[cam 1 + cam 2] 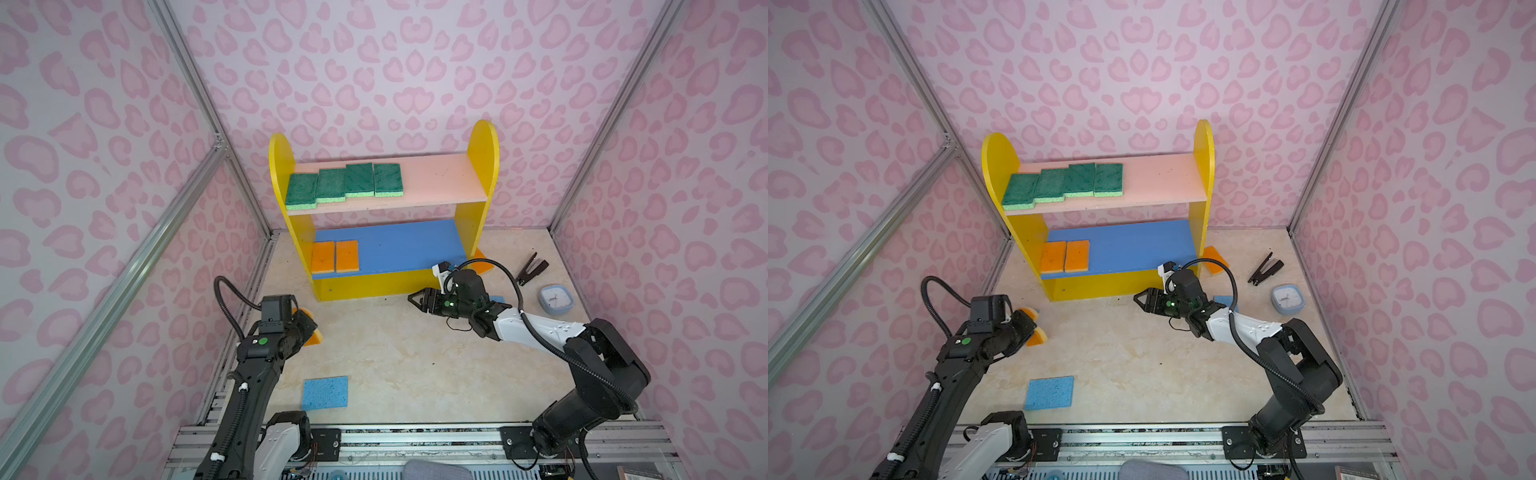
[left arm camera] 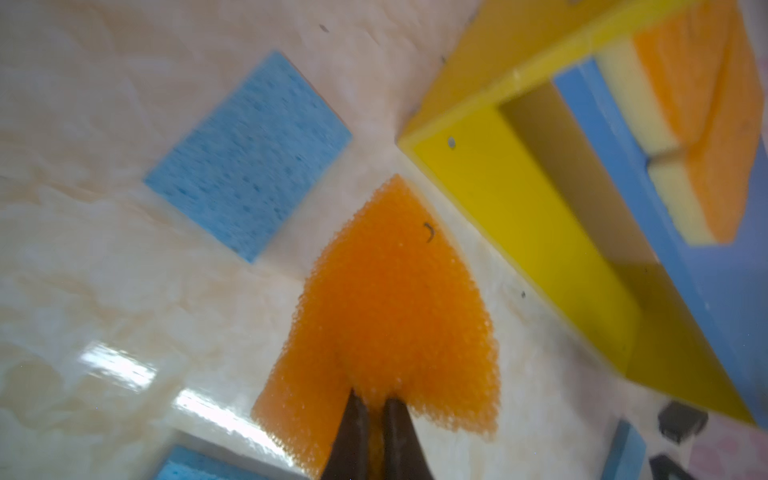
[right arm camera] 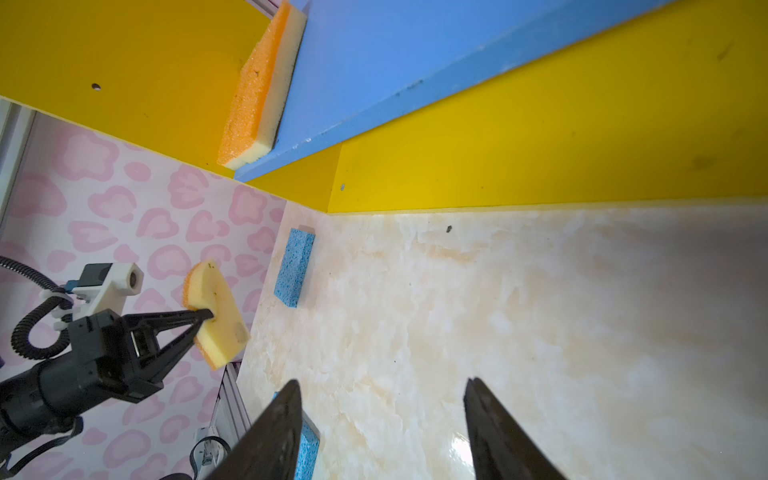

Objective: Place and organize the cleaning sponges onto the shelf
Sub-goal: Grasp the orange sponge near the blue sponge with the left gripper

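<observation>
The orange sponge (image 2: pixel 392 320) buckles in the robot's left gripper, so the robot should lay it flat before the shelf (image 1: pixel 376 332), take the sponge's edge and pass it to the right gripper.
The shelf (image 1: pixel 482 166) stands at the back. Several green sponges (image 1: pixel 345 185) lie in a row on its pink board, and two orange sponges (image 1: pixel 334 256) lie on its blue board. My left gripper (image 2: pixel 374 397) is shut on an orange-over-yellow sponge (image 2: pixel 395 299), held tilted off the floor left of the shelf (image 3: pixel 216 307). My right gripper (image 3: pixel 382 382) hangs open and empty before the shelf's right end (image 1: pixel 415 301). Blue sponges lie at the front (image 1: pixel 325 392), by the left wall (image 3: pixel 295 268) and partly under the right arm (image 1: pixel 1225 300). Another orange sponge (image 1: pixel 1214 259) lies beside the shelf's right panel.
A black stapler (image 1: pixel 532 268) and a light-blue square clock (image 1: pixel 556 299) lie on the floor at the right. Patterned pink walls close in the back and both sides. A metal rail (image 1: pixel 415 440) carrying both arm bases runs along the front edge.
</observation>
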You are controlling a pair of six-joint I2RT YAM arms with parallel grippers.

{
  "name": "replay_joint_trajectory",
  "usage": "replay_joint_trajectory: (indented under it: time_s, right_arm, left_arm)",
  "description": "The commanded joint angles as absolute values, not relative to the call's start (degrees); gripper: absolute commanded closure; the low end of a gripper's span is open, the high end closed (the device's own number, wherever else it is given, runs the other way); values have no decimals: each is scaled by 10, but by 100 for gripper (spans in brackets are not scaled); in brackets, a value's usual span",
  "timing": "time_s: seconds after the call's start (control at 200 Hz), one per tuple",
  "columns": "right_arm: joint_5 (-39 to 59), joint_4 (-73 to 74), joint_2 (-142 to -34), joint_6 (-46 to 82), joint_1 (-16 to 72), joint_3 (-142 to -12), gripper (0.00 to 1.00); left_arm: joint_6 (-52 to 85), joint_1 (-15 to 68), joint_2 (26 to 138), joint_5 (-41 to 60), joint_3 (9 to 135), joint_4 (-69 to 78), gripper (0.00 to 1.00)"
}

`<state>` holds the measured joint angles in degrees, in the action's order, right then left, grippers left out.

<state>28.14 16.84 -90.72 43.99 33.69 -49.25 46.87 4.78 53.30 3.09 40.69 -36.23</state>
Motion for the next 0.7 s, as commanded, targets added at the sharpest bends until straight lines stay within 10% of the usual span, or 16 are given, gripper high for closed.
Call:
replay_joint_trajectory:
  time_s: [0.0,0.29,0.555,0.695]
  right_arm:
    - [254,143,-884,417,335,-481,37]
    - [243,62,-782,401,292,-395,37]
    - [197,-33,-714,376,306,-371,36]
    - [183,-26,-695,392,330,-351,36]
  left_arm:
    - [514,151,570,-3,406,-352,97]
    - [587,327,799,-22,437,-183,86]
    - [576,368,915,1,524,-120,14]
    - [558,371,875,-10,512,-127,9]
